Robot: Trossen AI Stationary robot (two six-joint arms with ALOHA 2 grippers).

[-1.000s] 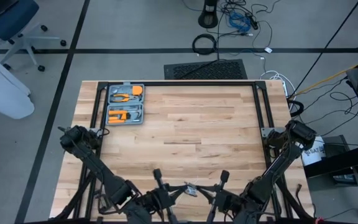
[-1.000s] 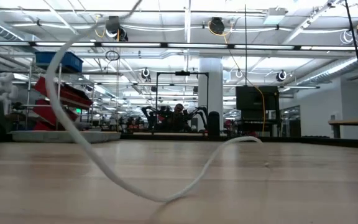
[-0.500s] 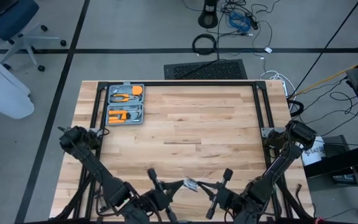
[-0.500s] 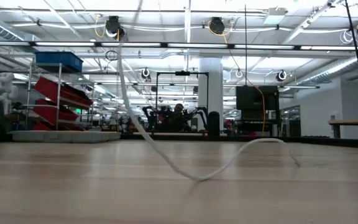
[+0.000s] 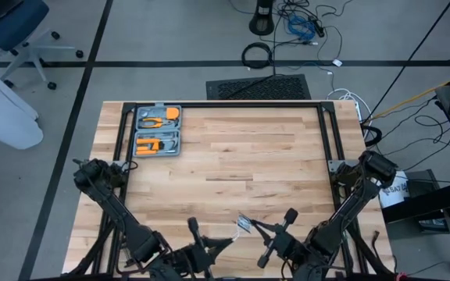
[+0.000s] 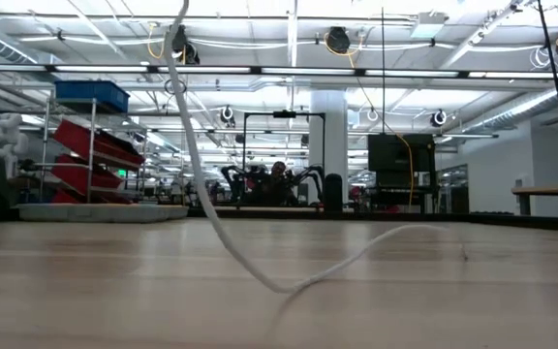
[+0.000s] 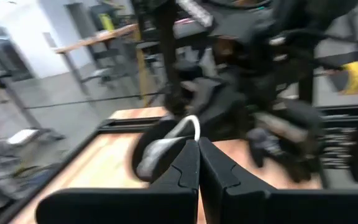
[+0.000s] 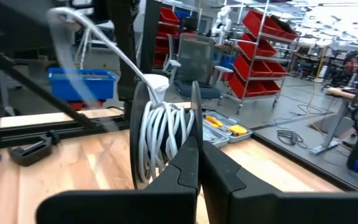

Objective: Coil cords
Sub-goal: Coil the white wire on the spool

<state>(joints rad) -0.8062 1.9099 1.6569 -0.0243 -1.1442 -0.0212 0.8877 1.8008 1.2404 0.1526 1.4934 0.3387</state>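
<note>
My left gripper should go on taking the white cord around the reel (image 5: 244, 223) until the cord wraps before it lets go, because the reel's wound middle (image 8: 160, 132) is open to the cord.
A small black-and-silver reel (image 8: 163, 134) wound with thin white cord hangs above the table's near edge; it also shows in the high view as the reel (image 5: 243, 225). My right gripper (image 8: 197, 146) is shut on it. My left gripper (image 7: 197, 146) is shut on the cord (image 7: 194, 124) just beside the reel and reaches in from the left as the left gripper (image 5: 225, 243). From up there the loose cord (image 6: 197, 184) drops to the table, touches it at a low bend (image 6: 279, 286) and trails off along the wood (image 6: 424, 231). My left gripper pinches a short loop of the white cord (image 7: 196, 127) between its two fingertips, pointing nearly level toward the reel. The loop stands up just past the tips, clear of the table. My right gripper pinches the rim of one of the reel's flanges (image 8: 193, 118) between its two fingers, coming in level. The reel is lifted clear and stands on edge, its wound cord (image 8: 160, 140) facing me. A strand (image 8: 114, 50) runs off its top.
A grey tool case (image 5: 158, 130) with orange tools lies open at the table's far left. A black frame (image 5: 225, 104) runs along the far edge and both sides. The middle of the wooden top (image 5: 233, 164) is bare. Cables lie on the floor beyond.
My right gripper has turned at the wrist with the reel, which has shifted a little toward the far edge. The hanging cord has swung: its wide loop has drawn in, now dropping more steeply to the table, and its low bend has shifted along the wood.
</note>
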